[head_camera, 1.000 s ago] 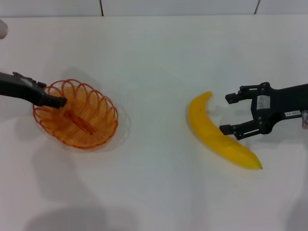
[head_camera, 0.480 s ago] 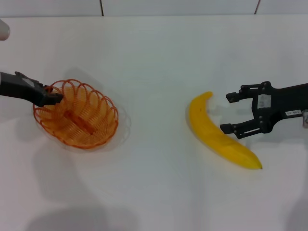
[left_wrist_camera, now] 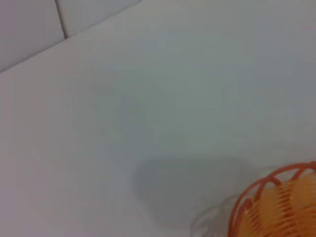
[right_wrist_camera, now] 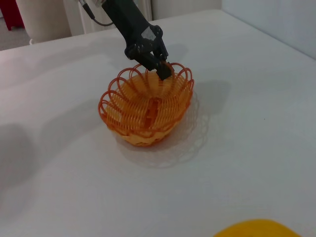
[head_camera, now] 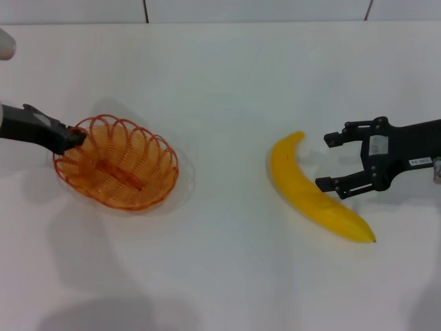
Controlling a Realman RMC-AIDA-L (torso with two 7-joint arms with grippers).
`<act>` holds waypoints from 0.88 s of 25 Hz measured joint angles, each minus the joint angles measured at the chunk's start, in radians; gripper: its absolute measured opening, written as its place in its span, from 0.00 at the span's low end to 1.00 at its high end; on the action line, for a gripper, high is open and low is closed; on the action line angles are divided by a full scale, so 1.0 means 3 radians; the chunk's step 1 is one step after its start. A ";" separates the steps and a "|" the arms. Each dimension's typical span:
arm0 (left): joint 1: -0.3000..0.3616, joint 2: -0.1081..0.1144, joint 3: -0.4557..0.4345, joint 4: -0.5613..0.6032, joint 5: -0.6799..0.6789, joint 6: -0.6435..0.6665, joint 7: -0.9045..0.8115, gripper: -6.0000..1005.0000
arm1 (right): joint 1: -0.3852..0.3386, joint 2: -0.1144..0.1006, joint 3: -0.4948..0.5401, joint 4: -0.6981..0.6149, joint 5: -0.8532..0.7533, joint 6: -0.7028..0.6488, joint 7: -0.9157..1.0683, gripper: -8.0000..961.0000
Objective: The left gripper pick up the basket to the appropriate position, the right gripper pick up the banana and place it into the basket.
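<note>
The basket (head_camera: pixel 117 165) is slanted toward the front and is far from the banana. My left gripper should turn it straight and bring it closer to the banana before letting go of the basket's rim.
The orange wire basket (head_camera: pixel 117 172) sits at the left of the white table. It also shows in the left wrist view (left_wrist_camera: pixel 281 202) and the right wrist view (right_wrist_camera: pixel 145 111). My left gripper (head_camera: pixel 74 138) is shut on the basket's left rim, with a finger on each side of the wire loops (right_wrist_camera: pixel 161 67). The yellow banana (head_camera: pixel 310 193) lies flat at the right, its dark tip toward the front. Its edge shows in the right wrist view (right_wrist_camera: pixel 256 229). My right gripper (head_camera: pixel 329 163) is open and empty just right of the banana, apart from it.
The white table (head_camera: pixel 220 83) has a wall seam along its far edge. A pale rounded object (head_camera: pixel 5 43) shows at the far left edge.
The left gripper closed on the basket's left rim. The basket has shifted slightly to the right. The right arm and banana have not moved.
</note>
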 joint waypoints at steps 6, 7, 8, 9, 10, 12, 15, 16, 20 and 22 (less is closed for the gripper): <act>0.0007 -0.0021 0.0003 0.0109 -0.0184 0.0304 0.0084 0.09 | -0.0013 0.0000 0.0002 0.0005 0.0000 0.0000 0.0000 0.94; 0.0007 -0.0030 0.0002 0.0127 -0.0226 0.0367 0.0096 0.09 | -0.0014 0.0000 0.0002 0.0005 0.0000 0.0000 0.0000 0.94; 0.0007 -0.0038 -0.0002 0.0134 -0.0252 0.0384 0.0095 0.09 | -0.0013 0.0000 -0.0003 0.0007 0.0000 0.0000 0.0000 0.94; 0.0007 -0.0050 -0.0011 0.0140 -0.0291 0.0399 0.0089 0.08 | -0.0013 0.0000 -0.0003 0.0007 0.0000 0.0000 0.0000 0.94; 0.0007 -0.0059 -0.0019 0.0141 -0.0324 0.0400 0.0084 0.08 | -0.0011 0.0000 -0.0008 0.0009 0.0000 0.0001 0.0000 0.94; 0.0009 -0.0078 -0.0025 0.0142 -0.0403 0.0402 0.0070 0.08 | -0.0006 0.0000 -0.0018 0.0014 0.0000 0.0004 0.0000 0.94; 0.0018 -0.0087 -0.0028 0.0128 -0.0578 0.0403 0.0062 0.07 | 0.0000 0.0000 -0.0022 0.0028 0.0000 0.0005 0.0000 0.93; 0.0028 -0.0087 -0.0028 0.0123 -0.0641 0.0403 0.0060 0.07 | 0.0002 -0.0002 -0.0023 0.0033 -0.0001 0.0005 0.0000 0.93; 0.0101 -0.0078 -0.0051 0.0110 -0.0927 0.0390 0.0022 0.07 | 0.0022 -0.0004 -0.0027 0.0037 -0.0007 0.0005 0.0000 0.93; 0.0126 -0.0081 -0.0132 0.0102 -0.1017 0.0374 -0.0026 0.06 | 0.0041 -0.0005 -0.0028 0.0039 -0.0008 0.0005 0.0000 0.93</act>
